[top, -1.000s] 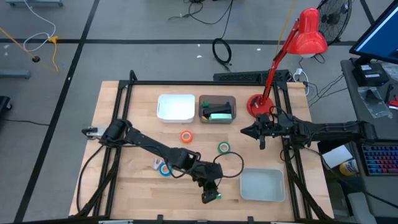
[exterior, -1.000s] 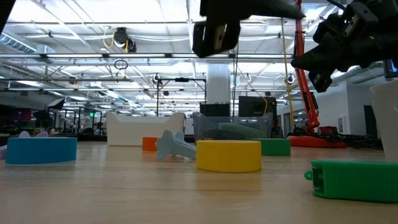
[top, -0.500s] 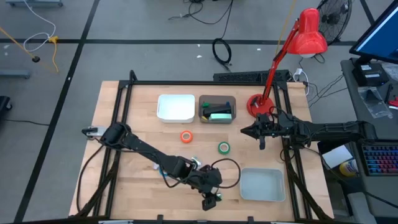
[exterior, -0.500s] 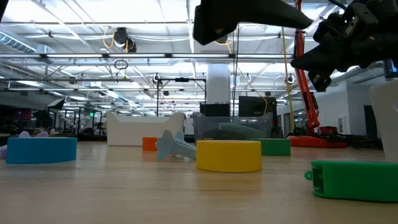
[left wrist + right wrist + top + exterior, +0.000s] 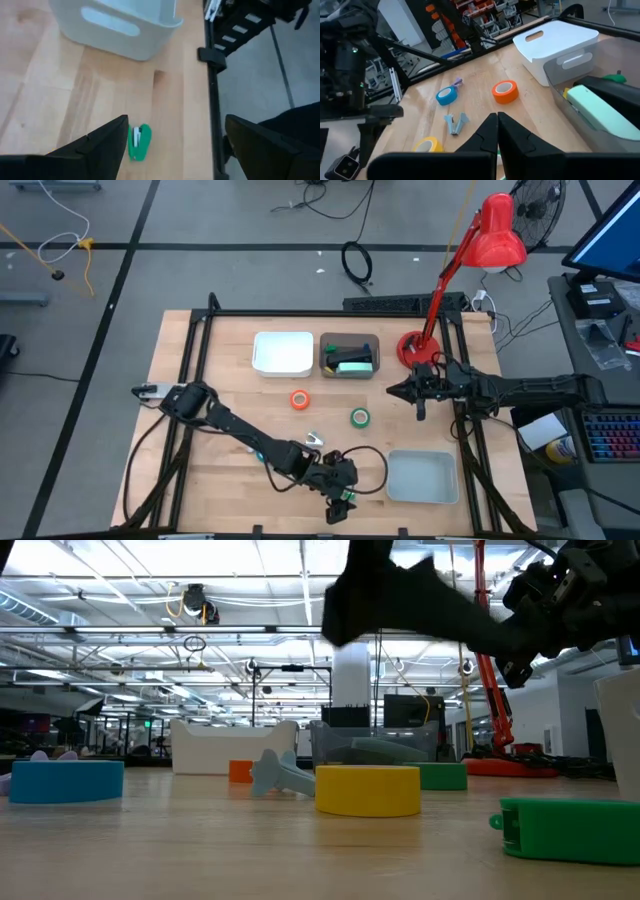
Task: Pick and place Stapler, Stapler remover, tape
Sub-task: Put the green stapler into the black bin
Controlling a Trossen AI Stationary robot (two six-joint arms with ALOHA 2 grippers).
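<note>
The green stapler lies free, and its narrow width [image 5: 139,143] lines up with my left gripper's open fingers. I go on lowering until the fingers are on either side of the stapler's sides [image 5: 575,830].
The green stapler [image 5: 346,498] [image 5: 139,142] lies flat on the wood near the table's near edge. My left gripper [image 5: 341,502] [image 5: 176,122] hangs open above it, slanting down, and the stapler shows between the fingers without touching them. The pale blue stapler remover [image 5: 313,439] [image 5: 456,122] lies mid-table. Tape rolls lie flat: orange [image 5: 299,400], green [image 5: 360,417], blue [image 5: 446,95], yellow [image 5: 367,790]. My right gripper [image 5: 415,394] [image 5: 497,130] waits shut at the right, above the table.
A grey bin [image 5: 421,477] stands right of the stapler. A white bin [image 5: 283,352] and a clear bin [image 5: 349,355] holding a mint-green item stand at the far side. A red desk lamp [image 5: 470,270] rises at the far right. A black frame rail [image 5: 215,90] borders the table.
My left gripper has gone down and a little toward the table's near edge, over the green stapler, while its arm swung nearer that edge. The stapler and the tape rolls have stayed in place.
</note>
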